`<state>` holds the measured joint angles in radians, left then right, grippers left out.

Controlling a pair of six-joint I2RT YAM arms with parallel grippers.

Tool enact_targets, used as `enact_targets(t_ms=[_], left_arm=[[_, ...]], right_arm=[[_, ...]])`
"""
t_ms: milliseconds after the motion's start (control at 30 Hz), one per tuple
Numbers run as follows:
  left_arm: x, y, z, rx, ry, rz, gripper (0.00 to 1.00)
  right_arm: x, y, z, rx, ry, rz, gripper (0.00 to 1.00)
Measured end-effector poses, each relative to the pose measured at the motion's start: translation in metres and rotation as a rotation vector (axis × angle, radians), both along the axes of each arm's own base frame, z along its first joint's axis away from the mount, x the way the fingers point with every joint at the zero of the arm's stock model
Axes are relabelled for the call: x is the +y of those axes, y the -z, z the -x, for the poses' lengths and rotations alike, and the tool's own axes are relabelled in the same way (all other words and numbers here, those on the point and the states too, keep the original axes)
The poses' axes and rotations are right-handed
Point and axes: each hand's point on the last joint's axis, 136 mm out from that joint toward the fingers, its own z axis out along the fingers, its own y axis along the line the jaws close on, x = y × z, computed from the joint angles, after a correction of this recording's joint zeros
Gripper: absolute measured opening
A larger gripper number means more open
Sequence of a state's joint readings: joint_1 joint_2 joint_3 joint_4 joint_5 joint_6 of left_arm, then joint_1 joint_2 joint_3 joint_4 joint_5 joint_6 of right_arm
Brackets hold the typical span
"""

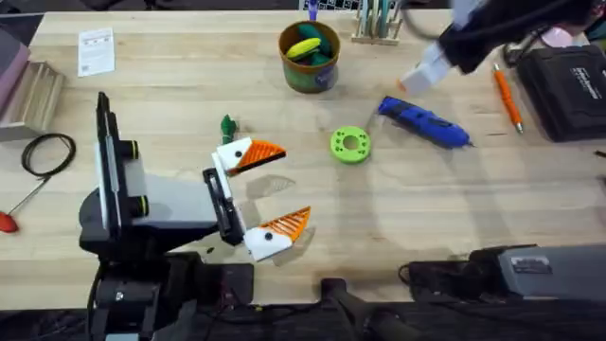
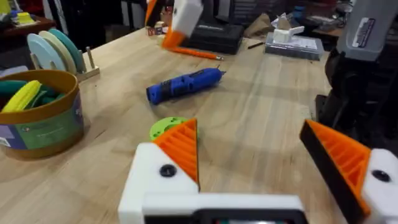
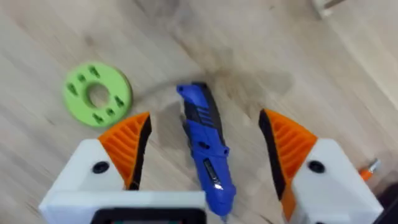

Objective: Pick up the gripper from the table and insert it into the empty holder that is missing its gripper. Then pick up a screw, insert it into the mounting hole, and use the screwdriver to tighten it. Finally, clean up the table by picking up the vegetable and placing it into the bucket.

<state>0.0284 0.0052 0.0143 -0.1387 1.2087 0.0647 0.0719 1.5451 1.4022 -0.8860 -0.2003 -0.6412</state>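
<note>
The vegetable will come to rest across the yellow piece when I lower it into the bucket, because that piece is on top of the pile and there is space inside the bucket's rim.
The blue screwdriver lies on the table right of centre. My right gripper hovers above it, open, and the screwdriver lies between its orange fingers in the right wrist view. My left gripper rests open near the table's middle, both white holders carrying orange fingers. The dark green vegetable lies just behind its far finger. The bucket stands at the back centre with yellow and green pieces inside, and also shows as the bucket in the left wrist view. The screw is out of view.
A bright-green disc lies between my left gripper and the screwdriver. An orange pen and a black case lie at the back right. A cable loop, a paper card and a disc rack sit along the left and back.
</note>
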Motion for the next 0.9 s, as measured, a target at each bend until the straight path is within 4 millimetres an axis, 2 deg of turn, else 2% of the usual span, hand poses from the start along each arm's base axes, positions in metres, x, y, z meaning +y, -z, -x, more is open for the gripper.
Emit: enact_targets(t_ms=[133,200,400,533,667,800,900], left_arm=[[0.001,0.000,-0.003,-0.010,-0.017,-0.004,0.988],[0.003,-0.002,-0.008,-0.019,-0.048,-0.005,0.987],[0.016,-0.006,-0.031,0.008,-0.200,0.014,0.987],[0.029,-0.013,-0.042,0.068,-0.327,-0.011,0.986],[0.045,-0.033,-0.051,0.139,-0.451,-0.089,0.985],[0.064,-0.048,-0.067,0.280,-0.563,-0.188,0.984],[0.076,-0.048,-0.080,0.443,-0.618,-0.274,0.985]], right_arm=[[0.008,-0.052,0.014,-0.073,0.166,-0.162,0.991],[0.011,-0.067,0.022,-0.075,0.240,-0.237,0.991],[0.012,-0.082,0.057,-0.001,0.361,-0.329,0.991],[0.012,-0.093,0.077,-0.021,0.387,-0.367,0.992],[0.011,-0.079,0.099,-0.026,0.417,-0.398,0.991],[0.010,-0.046,0.115,0.005,0.464,-0.421,0.991],[0.007,-0.019,0.127,0.052,0.511,-0.427,0.992]])
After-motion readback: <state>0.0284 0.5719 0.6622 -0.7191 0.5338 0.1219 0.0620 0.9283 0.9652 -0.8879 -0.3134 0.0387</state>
